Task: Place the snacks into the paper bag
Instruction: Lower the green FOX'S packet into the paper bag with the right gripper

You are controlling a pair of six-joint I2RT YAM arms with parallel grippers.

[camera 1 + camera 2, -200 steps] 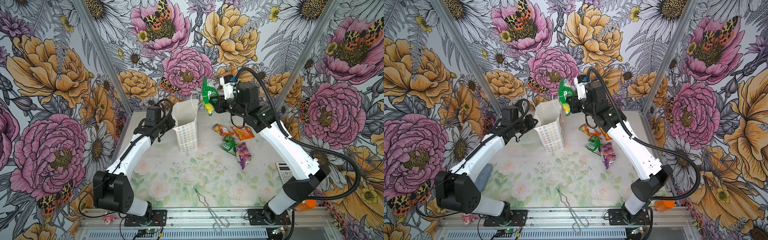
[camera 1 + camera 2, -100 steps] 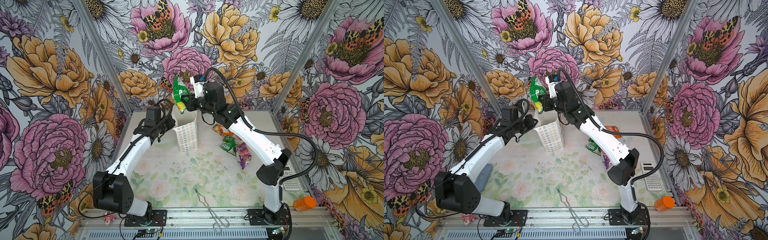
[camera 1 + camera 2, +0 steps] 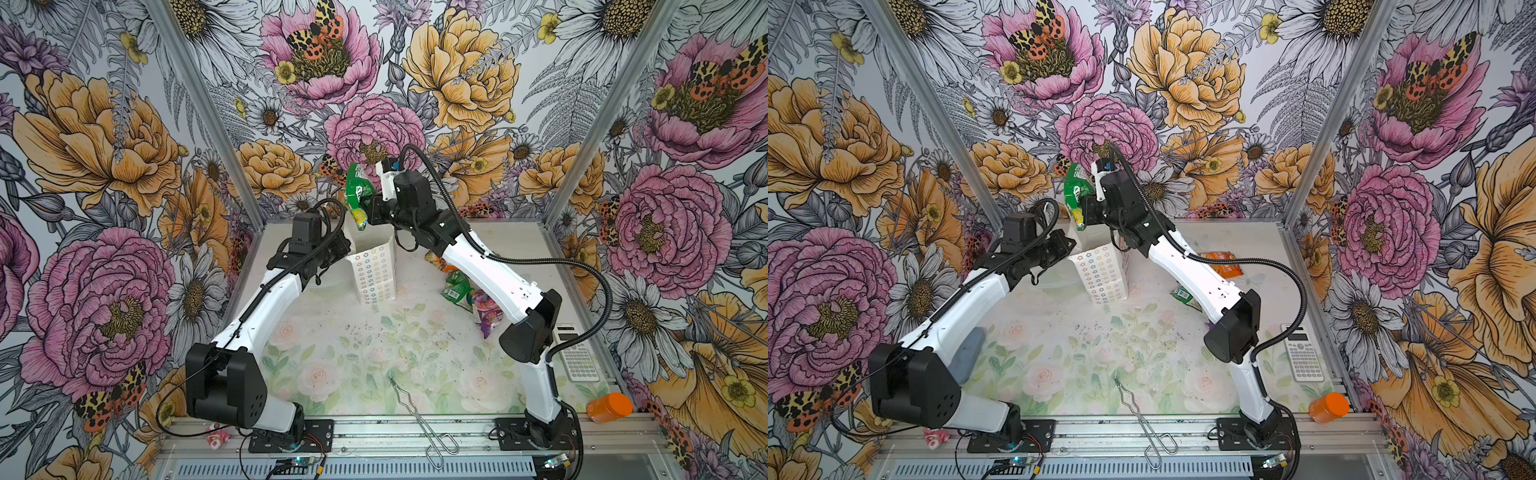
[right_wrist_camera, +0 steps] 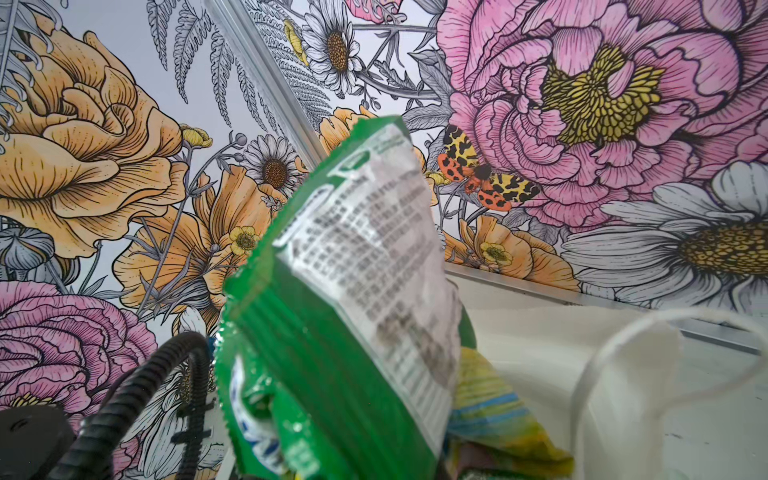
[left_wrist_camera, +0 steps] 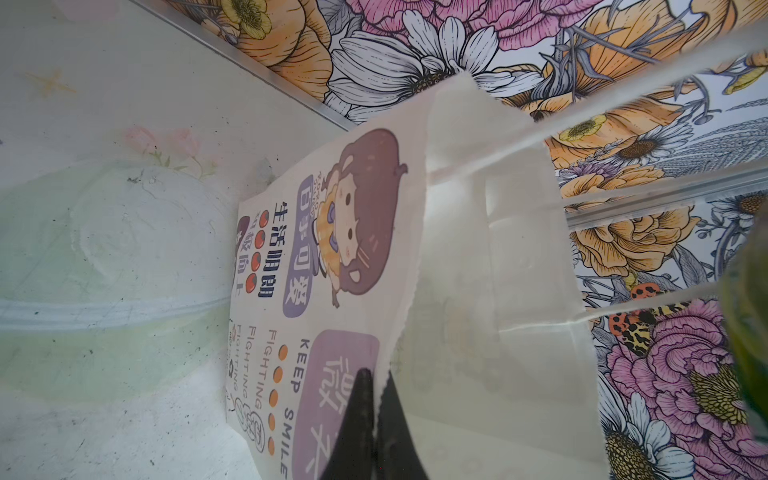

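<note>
My right gripper keeps lowering the green and yellow-green packets [image 3: 360,217], which hang over the paper bag's opening [image 3: 372,237], and will then let them go into the bag.
The white paper bag [image 3: 376,270] [image 3: 1102,272] stands upright at the back of the table, cartoon girl on its face [image 5: 332,249]. My left gripper [image 3: 343,249] [image 5: 376,374] is shut on the bag's top rim, one finger inside and one outside. My right gripper [image 3: 368,208] [image 3: 1086,212] hangs just above the bag's open mouth, shut on a green packet [image 3: 357,189] [image 4: 332,311] and a yellow-green packet [image 3: 360,218] [image 4: 490,399] that dangles below it. Its fingertips are hidden behind the packets. Orange [image 3: 434,259], green [image 3: 455,289] and purple-pink [image 3: 484,309] snacks lie on the table, partly under the right arm.
A calculator [image 3: 577,357] and an orange bottle [image 3: 609,407] lie at the front right. Metal tongs [image 3: 419,411] lie across the front edge, a small pink-white toy [image 3: 218,436] on the front rail. A clear plastic lid [image 5: 104,249] lies beside the bag. Walls close in on three sides.
My right arm has swung left with the two packets, from right of the bag to over its mouth, then dipped slightly. The left arm and the bag have stayed still.
</note>
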